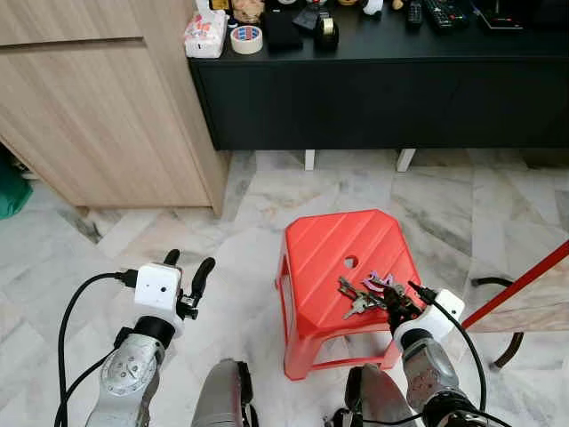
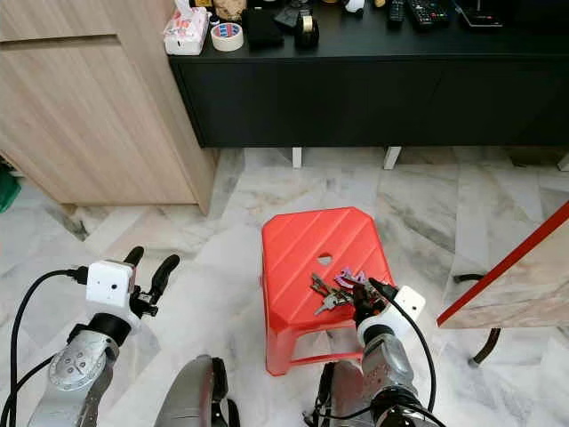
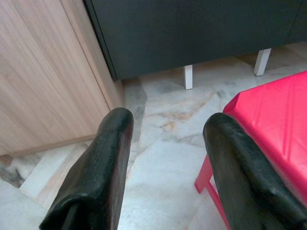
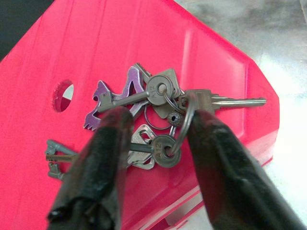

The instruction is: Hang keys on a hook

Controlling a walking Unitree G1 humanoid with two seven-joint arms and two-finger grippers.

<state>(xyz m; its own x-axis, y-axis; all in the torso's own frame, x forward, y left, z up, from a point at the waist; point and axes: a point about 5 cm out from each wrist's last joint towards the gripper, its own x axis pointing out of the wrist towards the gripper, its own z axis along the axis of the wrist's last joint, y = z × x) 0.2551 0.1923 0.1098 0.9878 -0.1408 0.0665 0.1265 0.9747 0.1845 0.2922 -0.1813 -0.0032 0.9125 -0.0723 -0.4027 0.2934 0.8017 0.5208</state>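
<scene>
Some grey keys lie apart from the purple tag's ring (image 4: 187, 125), so those keys (image 4: 57, 159) will stay behind on the stool when I lift the ring.
A bunch of keys (image 1: 363, 294) with a purple tag lies on top of a red plastic stool (image 1: 329, 249), near its right front corner. My right gripper (image 1: 397, 301) is down at the bunch. In the right wrist view its two black fingers (image 4: 108, 143) stand open on either side of the key ring (image 4: 160, 103), with the keys resting flat on the stool (image 4: 96, 57). My left gripper (image 1: 188, 265) hovers open and empty above the floor to the left of the stool, whose red edge (image 3: 273, 110) lies beyond its fingers.
A long black cabinet (image 1: 382, 98) on white legs stands behind the stool, with a tape roll (image 1: 246, 38), a tissue pack (image 1: 205, 34) and small items on top. A wooden cupboard (image 1: 98, 116) rises at the left. The red edge of a marble-patterned table slants (image 1: 524, 283) across the right. Marble floor surrounds the stool.
</scene>
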